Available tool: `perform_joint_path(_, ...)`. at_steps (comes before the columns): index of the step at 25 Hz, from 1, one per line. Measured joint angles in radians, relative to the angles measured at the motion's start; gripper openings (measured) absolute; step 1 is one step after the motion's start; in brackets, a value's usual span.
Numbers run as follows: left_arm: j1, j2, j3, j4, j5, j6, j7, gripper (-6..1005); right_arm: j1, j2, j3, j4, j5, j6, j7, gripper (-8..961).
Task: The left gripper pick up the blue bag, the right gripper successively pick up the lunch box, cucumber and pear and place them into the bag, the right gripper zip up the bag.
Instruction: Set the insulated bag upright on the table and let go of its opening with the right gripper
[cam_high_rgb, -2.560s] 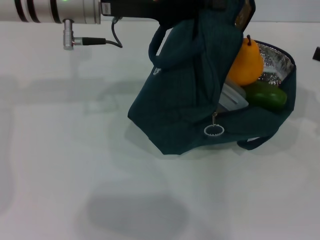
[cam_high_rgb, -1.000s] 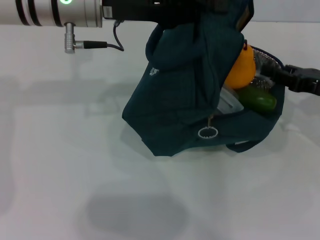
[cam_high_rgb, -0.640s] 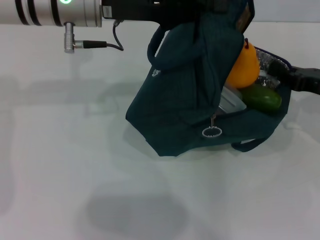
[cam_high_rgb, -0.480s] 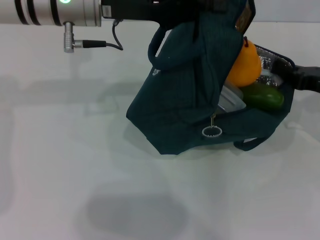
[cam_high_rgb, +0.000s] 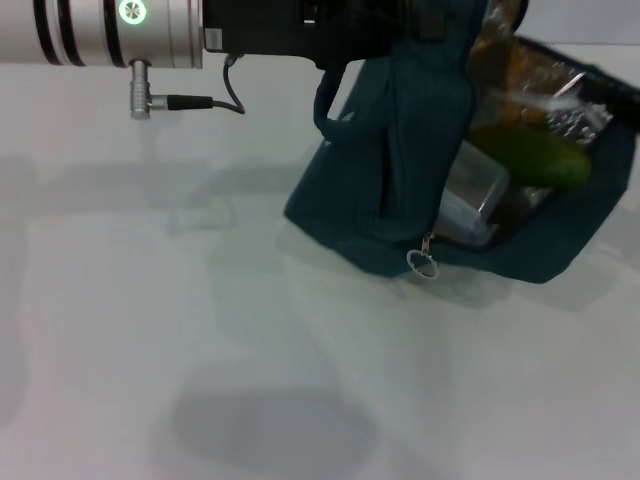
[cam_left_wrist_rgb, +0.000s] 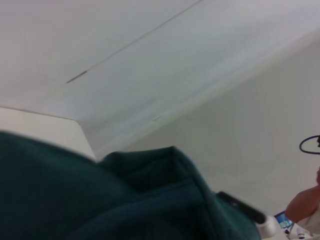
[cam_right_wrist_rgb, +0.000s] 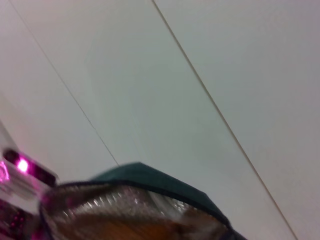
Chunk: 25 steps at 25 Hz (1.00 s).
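The cucumber (cam_high_rgb: 532, 157) is lying across the opening of the blue bag, so my left gripper should swing the bag back down and shake the contents (cam_high_rgb: 478, 188) further in before the bag is zipped.
The blue bag (cam_high_rgb: 395, 160) hangs tilted from my left gripper (cam_high_rgb: 425, 15), which grips its top at the upper edge of the head view. The bag's mouth faces right, showing the silver lining (cam_high_rgb: 570, 118). Inside lie the grey lunch box (cam_high_rgb: 476, 195), the green cucumber (cam_high_rgb: 538, 160) and, blurred above them, the orange pear (cam_high_rgb: 503, 62). A ring zipper pull (cam_high_rgb: 422, 264) dangles at the bag's front. My right gripper (cam_high_rgb: 612, 97) is at the bag's right rim. The left wrist view shows bag fabric (cam_left_wrist_rgb: 125, 200) in its lower part. The right wrist view shows the lined rim (cam_right_wrist_rgb: 125, 202).
The white table (cam_high_rgb: 150, 330) spreads out to the left and front of the bag. My left arm (cam_high_rgb: 100, 30), silver with a green light, crosses the top of the head view, a cable hanging under it.
The bag has swung up and to the right, off its earlier spot, and tilted more. The right gripper came in from the right edge to the bag's rim.
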<state>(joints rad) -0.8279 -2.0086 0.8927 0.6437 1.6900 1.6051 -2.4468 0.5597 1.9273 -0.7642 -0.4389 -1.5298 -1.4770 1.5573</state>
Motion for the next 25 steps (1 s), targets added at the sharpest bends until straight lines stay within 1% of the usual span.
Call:
perform_joint_path(2, 0.002, 0.001, 0.000, -0.001, 0.002, -0.005, 0.009, 48, -0.009, -0.020, 0.000, 0.000, 0.029, -0.040, 0.015, 6)
perform_joint_path(4, 0.008, 0.002, 0.001, -0.002, 0.006, -0.012, 0.017, 48, -0.018, -0.035, 0.000, -0.002, 0.058, -0.076, 0.025, 6)
perform_joint_path(8, 0.015, 0.003, 0.001, -0.002, 0.047, -0.023, 0.027, 48, -0.026, -0.058, 0.001, -0.003, 0.109, -0.148, 0.052, 7)
perform_joint_path(12, 0.021, 0.004, 0.006, -0.002, 0.096, -0.025, 0.044, 48, -0.020, -0.068, 0.000, -0.003, 0.114, -0.162, 0.087, 7)
perform_joint_path(18, 0.028, 0.001, 0.008, -0.002, 0.103, 0.021, 0.073, 48, 0.022, -0.085, -0.013, 0.010, 0.076, -0.152, 0.142, 7)
perform_joint_path(22, 0.053, -0.002, 0.001, -0.003, 0.040, 0.049, 0.075, 48, 0.068, -0.086, -0.013, 0.011, 0.010, -0.153, 0.181, 8)
perform_joint_path(25, 0.087, -0.003, 0.001, -0.005, -0.042, 0.053, 0.097, 49, 0.095, -0.080, -0.013, 0.012, -0.045, -0.159, 0.201, 8)
